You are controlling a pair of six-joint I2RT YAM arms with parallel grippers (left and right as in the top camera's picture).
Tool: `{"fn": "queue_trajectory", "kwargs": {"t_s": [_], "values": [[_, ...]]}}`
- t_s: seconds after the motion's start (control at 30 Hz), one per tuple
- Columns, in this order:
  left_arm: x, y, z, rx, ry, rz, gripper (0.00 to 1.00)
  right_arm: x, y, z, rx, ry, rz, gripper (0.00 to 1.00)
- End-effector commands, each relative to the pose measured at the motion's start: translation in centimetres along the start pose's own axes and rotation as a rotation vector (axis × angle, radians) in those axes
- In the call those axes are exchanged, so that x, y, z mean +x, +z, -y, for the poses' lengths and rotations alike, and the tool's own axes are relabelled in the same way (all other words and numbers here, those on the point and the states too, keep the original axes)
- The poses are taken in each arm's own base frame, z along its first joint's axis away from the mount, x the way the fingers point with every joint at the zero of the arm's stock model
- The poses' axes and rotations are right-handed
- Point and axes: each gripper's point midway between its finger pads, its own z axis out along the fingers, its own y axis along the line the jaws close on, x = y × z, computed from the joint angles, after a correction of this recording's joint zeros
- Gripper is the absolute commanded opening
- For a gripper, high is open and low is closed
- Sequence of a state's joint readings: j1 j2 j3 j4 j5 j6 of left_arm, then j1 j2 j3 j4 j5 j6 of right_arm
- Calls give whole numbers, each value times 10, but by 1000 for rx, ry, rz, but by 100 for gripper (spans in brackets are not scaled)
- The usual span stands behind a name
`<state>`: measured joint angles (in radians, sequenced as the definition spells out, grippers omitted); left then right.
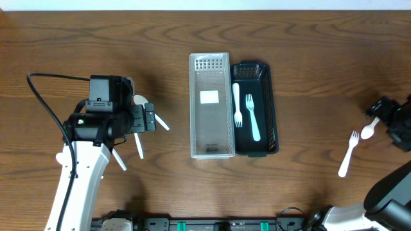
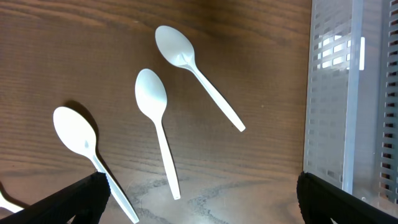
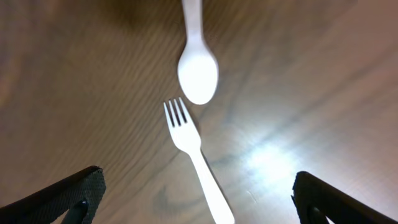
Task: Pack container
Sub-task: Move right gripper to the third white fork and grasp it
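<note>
The white fork (image 1: 347,156) is clear of the white spoon and lies lengthwise between my fingers. My right gripper keeps going down until the fingers close below the fork's tines (image 1: 353,142).
A clear container (image 1: 210,147) and a black container (image 1: 268,109) stand side by side at the table's middle. The black one holds two white forks. Three white spoons (image 2: 186,62) (image 2: 152,106) (image 2: 78,134) lie on the wood under my left gripper (image 2: 199,205), which is open and empty above their handles. The clear container's wall (image 2: 336,93) shows at the right of the left wrist view. My right gripper (image 3: 199,199) is open and empty over a white fork (image 3: 186,140), with a white spoon (image 3: 198,68) just beyond it.
In the overhead view the left gripper (image 1: 144,119) is left of the containers and the right gripper (image 1: 380,114) is at the far right edge. The fork (image 1: 349,154) and spoon (image 1: 368,130) lie near that edge. A black cable (image 1: 45,96) loops at the left.
</note>
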<state>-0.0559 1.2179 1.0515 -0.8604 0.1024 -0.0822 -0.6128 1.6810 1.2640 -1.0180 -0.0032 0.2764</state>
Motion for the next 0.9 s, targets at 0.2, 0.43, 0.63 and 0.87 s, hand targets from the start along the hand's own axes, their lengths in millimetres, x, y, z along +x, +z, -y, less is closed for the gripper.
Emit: {"fn": "queue_trajectory", "kwargs": {"t_s": [0.2, 0.43, 0.63, 0.87], "values": [[-4, -2, 2, 7, -5, 7, 98, 27, 48, -16, -43, -118, -56, 99], [-4, -2, 2, 7, -5, 7, 98, 35, 73, -23, -39, -182, -117, 99], [-4, -2, 2, 7, -5, 7, 98, 38, 85, -25, -34, -212, -144, 99], [-4, -2, 2, 7, -5, 7, 98, 39, 85, -26, -36, -241, -143, 94]]}}
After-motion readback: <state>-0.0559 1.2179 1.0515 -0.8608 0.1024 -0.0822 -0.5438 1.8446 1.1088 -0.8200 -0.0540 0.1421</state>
